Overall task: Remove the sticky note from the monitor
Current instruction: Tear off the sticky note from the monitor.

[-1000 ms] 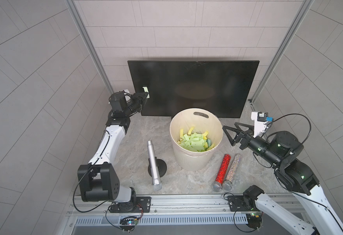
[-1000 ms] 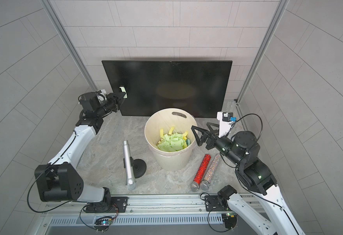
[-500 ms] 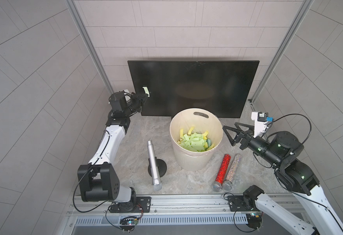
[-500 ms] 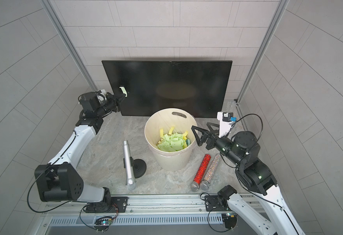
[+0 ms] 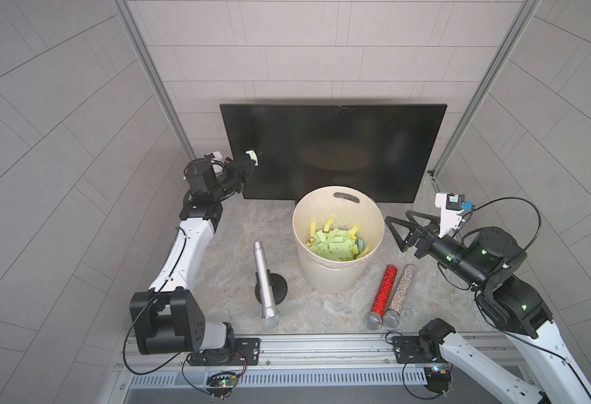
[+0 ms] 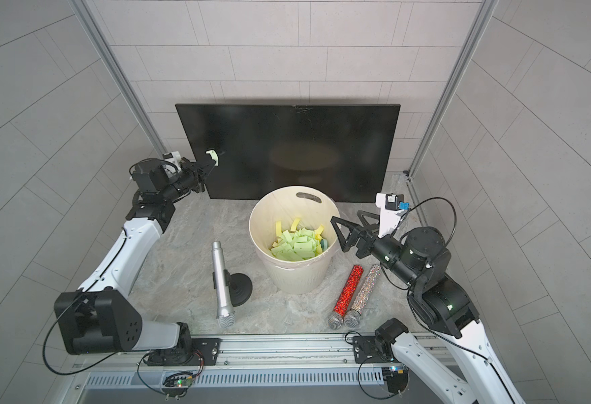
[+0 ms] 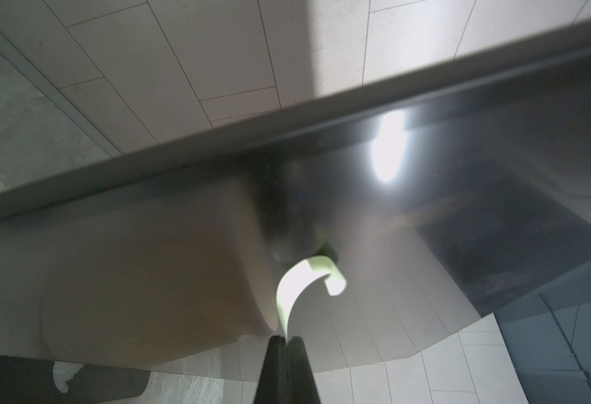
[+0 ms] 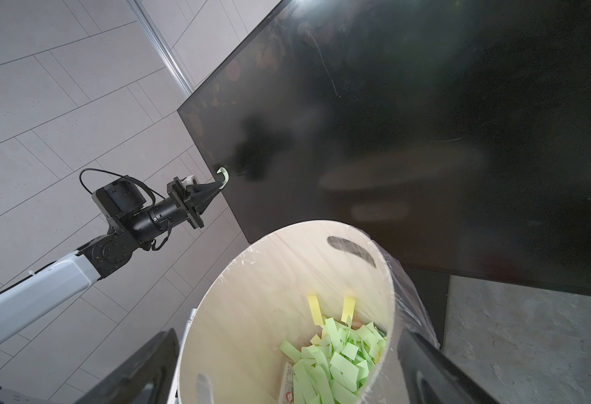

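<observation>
The sticky note's far end (image 7: 336, 283) curls away from the monitor, so I should keep carrying the sticky note with my left gripper until it hangs over the bucket's opening (image 5: 339, 219).
The monitor (image 5: 339, 140) (image 6: 287, 140) is a wide glossy black panel leaning on the back wall. A pale green sticky note (image 5: 252, 156) (image 6: 212, 155) (image 7: 301, 280) (image 8: 222, 174) curls off the screen near its left edge. My left gripper (image 5: 249, 163) (image 6: 209, 162) (image 7: 286, 338) (image 8: 217, 184) is shut on the note's near end. The note's far end curls free of the glass. My right gripper (image 5: 396, 216) (image 6: 345, 215) (image 8: 286, 332) hangs open by the bucket's right rim, holding nothing.
A cream bucket (image 5: 332, 280) (image 6: 297, 276) (image 8: 252, 297) with several green and yellow notes stands in front of the monitor. A silver microphone (image 5: 264, 280) lies over a black round base (image 5: 278, 287). Red (image 5: 385, 292) and glittery silver (image 5: 401, 292) microphones lie at the right.
The left jaws have closed on the note's near end. The note and both arms have hardly shifted.
</observation>
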Controlling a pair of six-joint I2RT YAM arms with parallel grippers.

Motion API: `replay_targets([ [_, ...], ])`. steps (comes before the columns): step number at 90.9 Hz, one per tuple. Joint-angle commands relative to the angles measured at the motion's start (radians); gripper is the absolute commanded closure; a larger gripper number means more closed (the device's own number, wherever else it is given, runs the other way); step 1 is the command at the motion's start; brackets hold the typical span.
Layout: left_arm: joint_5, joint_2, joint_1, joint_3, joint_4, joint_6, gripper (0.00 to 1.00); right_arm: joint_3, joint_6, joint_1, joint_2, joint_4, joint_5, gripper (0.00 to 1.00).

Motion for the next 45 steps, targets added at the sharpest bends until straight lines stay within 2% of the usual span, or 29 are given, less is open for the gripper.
replay_targets([
  [1, 0.034, -0.043, 0.002, -0.019, -0.015, 0.028, 1.0, 0.009, 0.0, -0.003, -0.008, -0.009, 0.007, 0.0],
  [21, 0.06, -0.079, -0.013, -0.027, -0.028, 0.038, 1.0, 0.006, 0.002, -0.003, -0.011, -0.007, 0.008, 0.0],
  [45, 0.065, -0.121, -0.073, -0.035, -0.062, 0.068, 1.0, 0.003, 0.004, -0.003, -0.017, -0.006, 0.011, 0.0],
])
